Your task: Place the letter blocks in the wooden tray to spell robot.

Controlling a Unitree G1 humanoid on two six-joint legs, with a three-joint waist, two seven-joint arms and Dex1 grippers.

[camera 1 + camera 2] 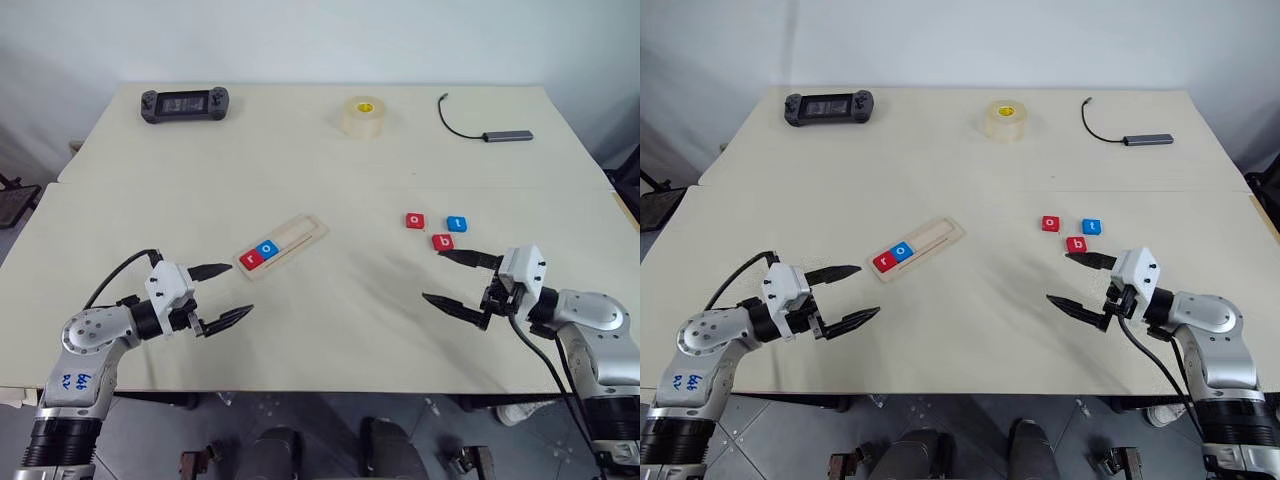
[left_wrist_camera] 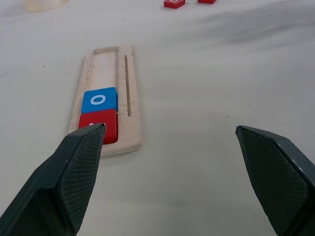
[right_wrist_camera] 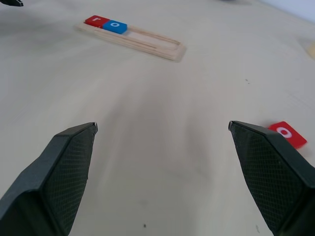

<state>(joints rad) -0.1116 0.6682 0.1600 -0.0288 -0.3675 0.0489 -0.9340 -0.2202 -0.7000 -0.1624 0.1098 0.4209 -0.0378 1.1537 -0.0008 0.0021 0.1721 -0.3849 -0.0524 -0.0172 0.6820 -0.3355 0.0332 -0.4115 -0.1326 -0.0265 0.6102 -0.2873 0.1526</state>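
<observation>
The wooden tray (image 1: 283, 246) sits at a slant, far from the loose blocks. Next, my left gripper grabs the tray's r end (image 1: 247, 263) and brings it straight and nearer first.
The wooden tray (image 1: 305, 231) lies slanted near the table's middle. A red r block (image 1: 250, 259) fills its near-left end, and a blue o block (image 1: 266, 249) sits right beside it. The remainder of the groove is bare. To the right, three loose blocks lie on the table: a red o (image 1: 415, 221), a blue t (image 1: 456, 223) and a red b (image 1: 442, 241). My left gripper (image 1: 240, 289) hovers open just short of the tray's near end, holding nothing. My right gripper (image 1: 432, 276) is open too, empty, a little nearer than the red b.
Along the far edge of the table are a black handheld game controller (image 1: 184, 103), a roll of tape (image 1: 364, 116) and a grey adapter with a black cable (image 1: 508, 135). A seam (image 1: 330, 183) between two tabletops runs across behind the tray.
</observation>
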